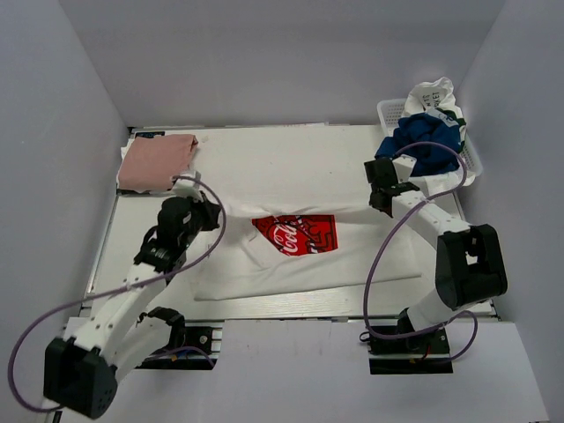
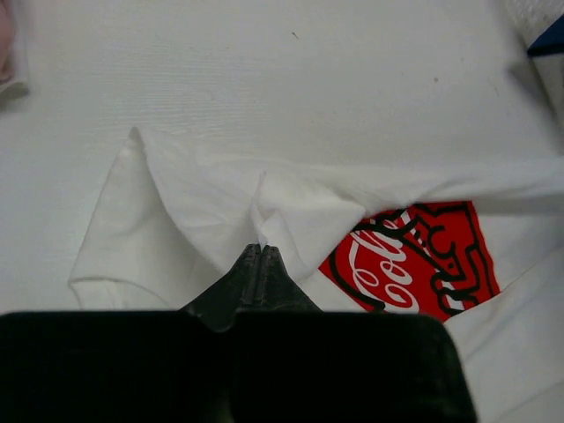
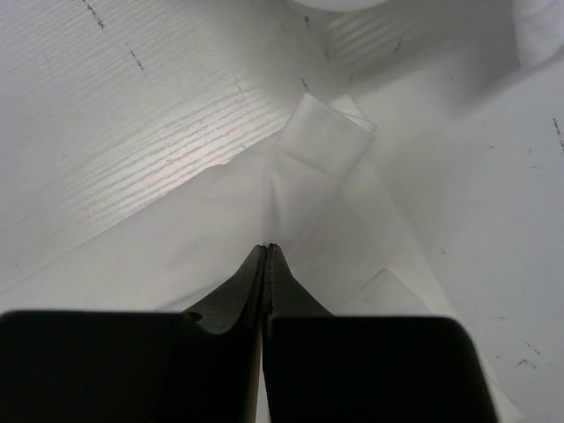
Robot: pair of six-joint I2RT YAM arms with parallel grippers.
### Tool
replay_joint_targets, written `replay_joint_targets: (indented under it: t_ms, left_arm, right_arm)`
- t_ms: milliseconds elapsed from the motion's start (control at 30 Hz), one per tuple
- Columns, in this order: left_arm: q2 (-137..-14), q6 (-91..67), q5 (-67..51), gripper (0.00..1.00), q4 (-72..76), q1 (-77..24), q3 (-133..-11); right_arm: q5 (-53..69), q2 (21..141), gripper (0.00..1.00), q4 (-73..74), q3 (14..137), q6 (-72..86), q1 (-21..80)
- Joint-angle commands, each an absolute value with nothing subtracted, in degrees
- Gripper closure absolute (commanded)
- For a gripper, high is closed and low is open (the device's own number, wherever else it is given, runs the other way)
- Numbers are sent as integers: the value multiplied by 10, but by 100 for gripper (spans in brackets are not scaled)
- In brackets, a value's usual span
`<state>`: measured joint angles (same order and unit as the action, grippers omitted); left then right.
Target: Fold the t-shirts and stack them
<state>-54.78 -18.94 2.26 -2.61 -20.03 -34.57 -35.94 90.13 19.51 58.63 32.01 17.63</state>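
The white t-shirt's fold [image 2: 275, 216] is pinched in my left gripper and the t-shirt's near edge [image 1: 216, 298] lies flat. I should carry on pulling the fold until it gets to that edge, and then let go.
A white t-shirt [image 1: 304, 264] with a red Coca-Cola print [image 1: 296, 234] lies across the middle of the table, its upper edge lifted and stretched between both grippers. My left gripper [image 1: 211, 211] is shut on the shirt's left part; its wrist view shows the jaws [image 2: 262, 249] pinching a white fold beside the print [image 2: 414, 260]. My right gripper [image 1: 379, 201] is shut on the shirt's right part, with the cloth [image 3: 308, 167] pulled taut ahead of it [image 3: 269, 248]. A folded salmon-pink t-shirt [image 1: 157, 162] lies at the back left. Blue [image 1: 423, 141] and white/dark-green [image 1: 434, 95] tees sit heaped in the basket.
A white plastic basket [image 1: 472, 159] stands at the back right corner, close to my right arm. Grey walls enclose the table on three sides. The white table surface [image 1: 264, 150] shows behind the shirt.
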Motion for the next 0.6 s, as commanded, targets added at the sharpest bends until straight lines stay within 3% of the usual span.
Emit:
replay_joint_targets:
  t_ms: [0, 167, 300, 567]
  left_arm:
    - [-429, -275, 78, 100, -127, -201, -302]
    - [-308, -348, 52, 100, -190, -201, -242]
    - [-283, -407, -21, 100, -224, -201, -213]
    - [-203, -503, -20, 100, -355, -201, -190]
  right_arm:
    - [-381, 860, 100, 189, 563, 331, 174]
    - [-354, 839, 100, 172, 537, 321, 172]
    - [-354, 848, 100, 177, 536, 326, 171]
    - [-337, 857, 100, 193, 520, 339, 170]
